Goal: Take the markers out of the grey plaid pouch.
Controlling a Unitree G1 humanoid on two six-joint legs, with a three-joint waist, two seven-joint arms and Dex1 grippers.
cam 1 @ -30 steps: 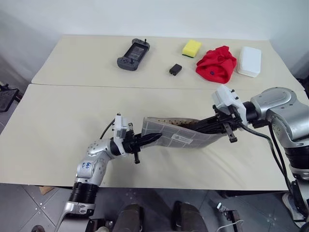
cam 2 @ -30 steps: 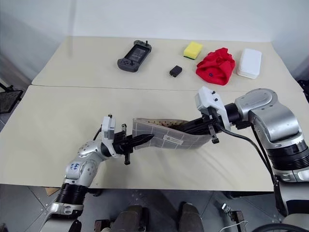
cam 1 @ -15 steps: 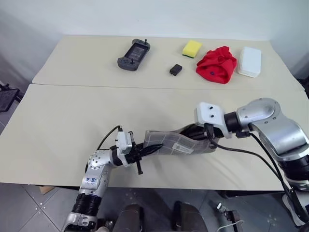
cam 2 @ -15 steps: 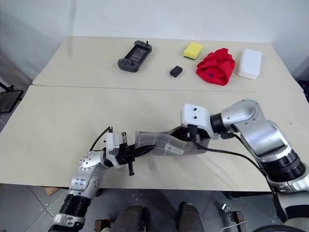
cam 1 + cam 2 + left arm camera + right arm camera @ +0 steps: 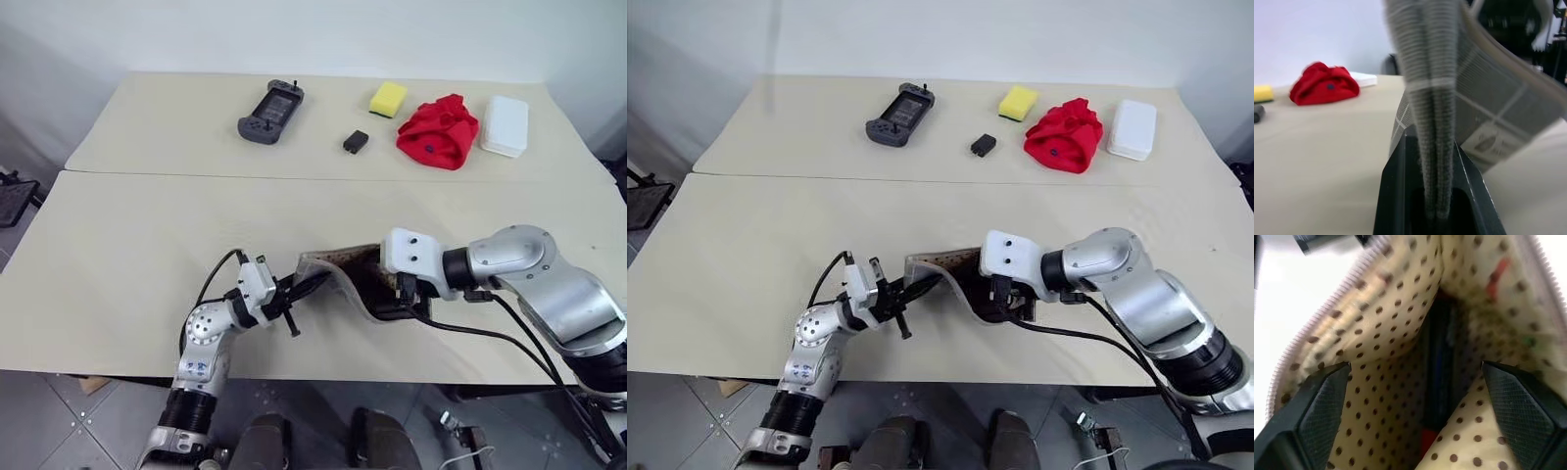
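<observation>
The dark marker (image 5: 1440,367) should slide out easily when I pull, because the dotted lining (image 5: 1388,394) gapes around it. The pouch's opening should stay standing open afterwards.
The grey plaid pouch (image 5: 338,276) is held up bunched above the table, near its front edge, its brown dotted lining showing. My left gripper (image 5: 312,285) is shut on the pouch's left edge; in the left wrist view its fingers (image 5: 1396,186) pinch the folded fabric (image 5: 1435,98). My right gripper (image 5: 394,294) points down into the pouch's mouth. In the right wrist view it (image 5: 1415,366) stands wide open inside the lining, with nothing between its pads (image 5: 1317,416). Deep in the pouch lie the markers (image 5: 1441,362): a dark slim stick with a red end shows, and the others are too blurred to make out.
On the far table stand a game controller (image 5: 270,111), a small black block (image 5: 356,141), a yellow sponge (image 5: 389,97), a red cloth bundle (image 5: 438,130) and a white box (image 5: 506,124). A seam (image 5: 196,174) divides the two tables.
My right gripper has opened and dipped into the pouch's mouth. The pouch, stretched between both grippers before, now sags and folds. My left gripper has rolled, still gripping its edge.
</observation>
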